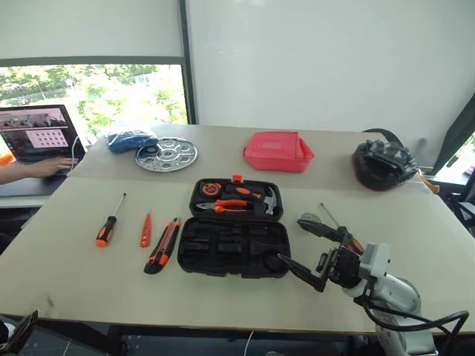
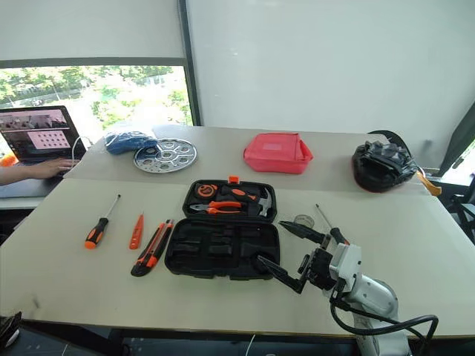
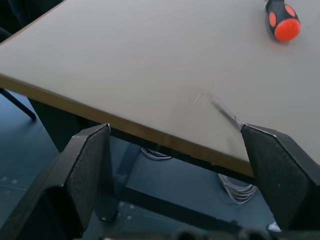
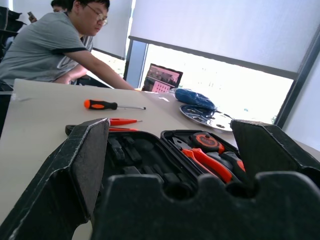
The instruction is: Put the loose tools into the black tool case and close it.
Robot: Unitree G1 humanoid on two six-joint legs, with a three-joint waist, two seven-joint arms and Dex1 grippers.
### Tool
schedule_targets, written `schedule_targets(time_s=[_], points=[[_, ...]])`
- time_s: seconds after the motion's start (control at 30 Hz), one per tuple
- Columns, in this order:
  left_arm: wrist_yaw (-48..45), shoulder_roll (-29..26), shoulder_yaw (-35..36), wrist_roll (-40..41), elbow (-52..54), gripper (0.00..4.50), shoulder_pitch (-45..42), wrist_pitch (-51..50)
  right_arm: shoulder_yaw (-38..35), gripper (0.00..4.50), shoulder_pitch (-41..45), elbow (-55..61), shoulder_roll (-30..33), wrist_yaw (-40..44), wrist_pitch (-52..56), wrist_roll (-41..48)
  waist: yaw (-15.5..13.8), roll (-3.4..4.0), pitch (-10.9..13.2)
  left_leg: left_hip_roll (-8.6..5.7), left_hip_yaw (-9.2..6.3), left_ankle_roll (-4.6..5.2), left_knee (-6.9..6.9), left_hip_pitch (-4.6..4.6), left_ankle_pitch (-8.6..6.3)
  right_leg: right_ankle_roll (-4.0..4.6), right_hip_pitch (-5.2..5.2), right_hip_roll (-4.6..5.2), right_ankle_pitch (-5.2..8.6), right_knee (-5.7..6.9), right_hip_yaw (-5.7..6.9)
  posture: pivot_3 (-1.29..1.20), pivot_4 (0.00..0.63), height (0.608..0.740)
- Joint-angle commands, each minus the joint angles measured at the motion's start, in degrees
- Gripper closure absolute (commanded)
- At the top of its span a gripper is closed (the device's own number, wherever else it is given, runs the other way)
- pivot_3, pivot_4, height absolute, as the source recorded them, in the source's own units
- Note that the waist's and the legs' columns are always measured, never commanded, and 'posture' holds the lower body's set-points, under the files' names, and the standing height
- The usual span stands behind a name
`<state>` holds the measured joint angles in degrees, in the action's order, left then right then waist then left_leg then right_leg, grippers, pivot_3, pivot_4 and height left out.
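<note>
The near half of the black tool case has empty moulded slots [image 1: 223,239], so the screwdriver [image 1: 357,246] will settle lengthwise and stay in place when I lower it in.
The black tool case [image 1: 234,248] lies open at the middle of the table, with pliers, a hammer and a tape measure in its far half [image 1: 236,199]. Left of it lie an orange-and-black screwdriver [image 1: 108,225], a slim orange tester [image 1: 145,230] and a utility knife [image 1: 162,245]. A second screwdriver [image 1: 340,228] and a small round tape roll [image 1: 309,220] lie right of the case. My right gripper [image 1: 293,242] hovers open at the case's near right corner, pointing at the case, with nothing held. My left gripper [image 3: 175,150] is open and empty, off the table's near left edge.
At the back stand a red pouch [image 1: 277,150], a black helmet-like bundle [image 1: 382,165], a round metal tray [image 1: 166,154] and a blue cloth [image 1: 130,139]. A person [image 4: 50,45] sits at the far left with a hand [image 1: 48,167] at a laptop [image 1: 41,133].
</note>
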<state>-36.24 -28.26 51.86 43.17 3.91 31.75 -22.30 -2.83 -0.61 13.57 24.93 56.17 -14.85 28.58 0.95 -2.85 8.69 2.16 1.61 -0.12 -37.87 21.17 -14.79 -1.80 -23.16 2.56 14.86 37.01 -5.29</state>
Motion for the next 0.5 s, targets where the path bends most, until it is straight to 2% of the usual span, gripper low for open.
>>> schedule_targets(time_s=[0.03,0.1,0.2,0.3,0.37,0.5], points=[[0.85,-4.56,-0.46,3.62,6.10,0.02,-2.68,-4.85,-1.80,0.00,-0.13,-0.32,1.02,1.09,-1.30,0.92,-0.03,-0.12,-0.07,0.02,0.00,0.00,0.00,-0.01,0.00,0.01,0.00,-0.03,0.00,0.00,0.01,0.00,0.150,0.740],[2.59,-7.88,-1.83,4.18,6.76,0.02,-5.65,-8.85,-2.10,0.00,-0.33,-0.79,1.24,1.25,-1.76,0.51,0.03,-0.13,-0.08,0.03,0.00,-0.01,0.00,-0.03,0.00,0.04,0.03,-0.05,-0.01,0.01,0.05,0.00,0.150,0.740],[5.25,-16.64,-6.79,4.91,6.17,0.02,-12.87,-19.41,-2.27,0.00,-0.66,-0.48,1.38,0.92,-1.70,-0.06,-0.23,-0.09,-0.05,-0.03,-0.01,-0.01,0.00,-0.03,0.01,0.09,0.02,-0.08,-0.02,0.06,0.06,0.00,0.150,0.740],[8.01,-23.73,-14.27,4.31,3.08,0.02,-24.78,-27.65,-2.22,0.00,-1.26,0.28,1.37,0.40,-1.62,-0.47,-0.17,-0.03,-0.03,-0.07,-0.07,-0.05,0.00,-0.06,0.04,0.13,0.03,-0.11,-0.04,0.09,0.15,0.00,0.150,0.740],[11.53,-25.68,-19.92,1.42,-0.88,0.02,-34.31,-31.20,-1.93,0.00,-1.53,0.69,1.33,0.16,-1.35,-0.68,-0.06,-0.05,-0.04,-0.14,-0.11,-0.05,0.00,-0.03,0.04,0.12,-0.02,-0.11,-0.04,0.08,0.15,0.00,0.150,0.740],[13.88,-25.45,-31.01,-5.50,-10.80,0.02,-50.01,-33.79,-1.77,0.00,-1.66,0.44,1.30,-0.15,-1.57,-1.09,0.59,0.08,0.04,-0.20,-0.12,-0.05,0.00,0.01,0.03,0.13,-0.07,-0.11,-0.07,0.12,0.13,0.00,0.150,0.740]])
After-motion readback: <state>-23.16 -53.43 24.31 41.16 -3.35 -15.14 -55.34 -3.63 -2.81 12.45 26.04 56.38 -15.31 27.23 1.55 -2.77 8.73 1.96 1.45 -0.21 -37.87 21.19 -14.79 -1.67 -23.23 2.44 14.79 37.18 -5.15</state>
